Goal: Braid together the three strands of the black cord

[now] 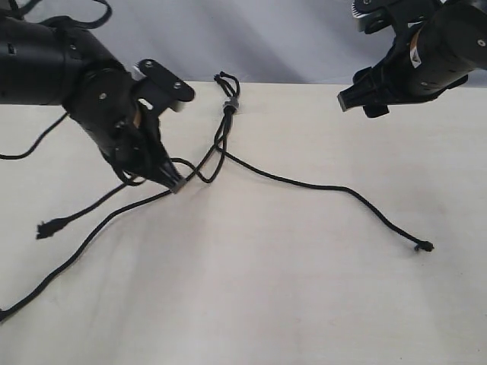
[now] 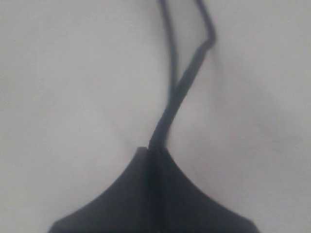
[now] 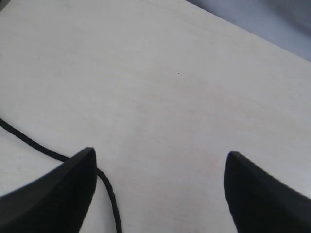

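Observation:
The cord piece in my left gripper curves in a slack loop (image 1: 205, 177) below the knot. Next, I draw that cord piece away from the knot (image 1: 101, 202) before the next crossing.
The black cord's knot (image 1: 229, 107), topped by small loops, lies at the table's far middle. Three strands run from it. One strand (image 1: 319, 186) trails right to a frayed tip (image 1: 423, 246). Two go left, with one tip (image 1: 47, 228) at the left and the other strand running off the lower left edge. My left gripper (image 1: 176, 185) is shut on a strand just left of the crossing below the knot; the pinched strand (image 2: 172, 109) rises from its closed tips (image 2: 154, 151). My right gripper (image 1: 358, 99) hangs open above the table's right, with a strand (image 3: 109, 194) passing beside one finger (image 3: 58, 189).
The pale wooden table (image 1: 304, 289) fills the view, with a grey wall (image 1: 266, 38) behind it. A thin black arm cable (image 1: 38, 141) loops from the left arm over the table's left part.

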Available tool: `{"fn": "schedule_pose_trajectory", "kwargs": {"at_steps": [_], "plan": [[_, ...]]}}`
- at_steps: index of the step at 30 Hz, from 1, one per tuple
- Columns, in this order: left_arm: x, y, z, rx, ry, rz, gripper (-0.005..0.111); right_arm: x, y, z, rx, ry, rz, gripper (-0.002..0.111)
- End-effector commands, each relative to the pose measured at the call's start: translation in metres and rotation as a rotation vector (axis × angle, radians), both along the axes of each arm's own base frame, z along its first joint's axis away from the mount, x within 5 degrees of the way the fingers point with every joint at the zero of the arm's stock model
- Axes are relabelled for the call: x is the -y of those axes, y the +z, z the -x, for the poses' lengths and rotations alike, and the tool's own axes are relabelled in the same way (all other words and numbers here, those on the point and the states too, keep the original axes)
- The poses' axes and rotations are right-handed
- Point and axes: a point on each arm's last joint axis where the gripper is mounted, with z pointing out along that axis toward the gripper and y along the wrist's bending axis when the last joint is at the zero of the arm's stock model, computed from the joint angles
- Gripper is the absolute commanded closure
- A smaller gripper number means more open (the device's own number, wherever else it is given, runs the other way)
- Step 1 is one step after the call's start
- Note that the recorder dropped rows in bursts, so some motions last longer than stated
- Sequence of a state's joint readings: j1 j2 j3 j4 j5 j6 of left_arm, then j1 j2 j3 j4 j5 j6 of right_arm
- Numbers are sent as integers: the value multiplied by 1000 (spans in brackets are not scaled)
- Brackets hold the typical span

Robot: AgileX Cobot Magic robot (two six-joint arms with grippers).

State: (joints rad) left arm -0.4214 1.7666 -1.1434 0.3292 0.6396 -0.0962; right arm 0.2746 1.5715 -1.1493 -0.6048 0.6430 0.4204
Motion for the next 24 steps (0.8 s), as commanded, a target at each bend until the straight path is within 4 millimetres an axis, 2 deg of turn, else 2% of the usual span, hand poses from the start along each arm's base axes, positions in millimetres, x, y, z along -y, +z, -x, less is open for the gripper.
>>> {"fn": "schedule_pose_trajectory", "kwargs": {"at_steps": [1,2,5,8,13,16,19,21,24], "plan": [[-41,-20,-19,27,81,4,107,1,2,0,12,-1,-8,39],[-51,-29,-23,25,88,2,107,1,2,0,13,0,-9,39],[-62,-54,-26,24,50,1,107,0,3,-1,22,6,-14,39],[-64,-79,-23,-19,25,-8,107,0,3,-1,22,6,-14,39],[-54,-97,-8,-151,96,26,107,0,3,-1,28,10,-17,39],[-32,-98,14,-323,119,23,107,0,3,-1,30,12,-19,39],[9,-93,43,-451,-32,-2,107,-1,3,-1,34,13,-21,39],[38,-86,58,-430,-216,-31,107,-1,4,-2,41,20,-25,39],[58,-70,59,-262,-360,-64,107,-1,4,-2,43,21,-26,39]]}}
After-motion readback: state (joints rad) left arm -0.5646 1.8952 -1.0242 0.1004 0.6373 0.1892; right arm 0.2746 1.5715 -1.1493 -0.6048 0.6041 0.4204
